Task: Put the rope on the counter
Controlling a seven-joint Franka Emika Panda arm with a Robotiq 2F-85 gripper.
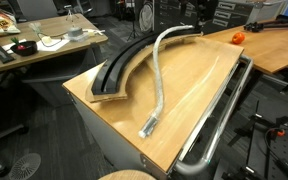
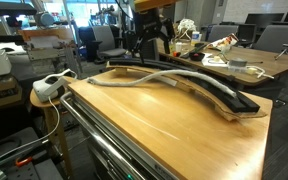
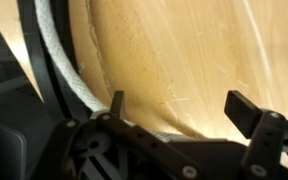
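I should swing left and outward and put my fingers on both sides of the rope above the black strip, because a part of the rope lies on the black strip and my gripper is hovering over open wood.
The rope is a long pale grey cord lying on the light-wood counter. It curves from the far edge down to a wrapped, darker grey end with a white tip near the front. It also shows in an exterior view and in the wrist view, at the left on the black strip. My gripper is open and empty, with only bare wood between its fingers. It hovers over the far end of the counter, near the rope's far end, in both exterior views.
A wide black curved strip lies on the counter under a part of the rope. A chrome tube rail runs along one counter edge. A cluttered desk and a wooden table with an orange object stand beyond.
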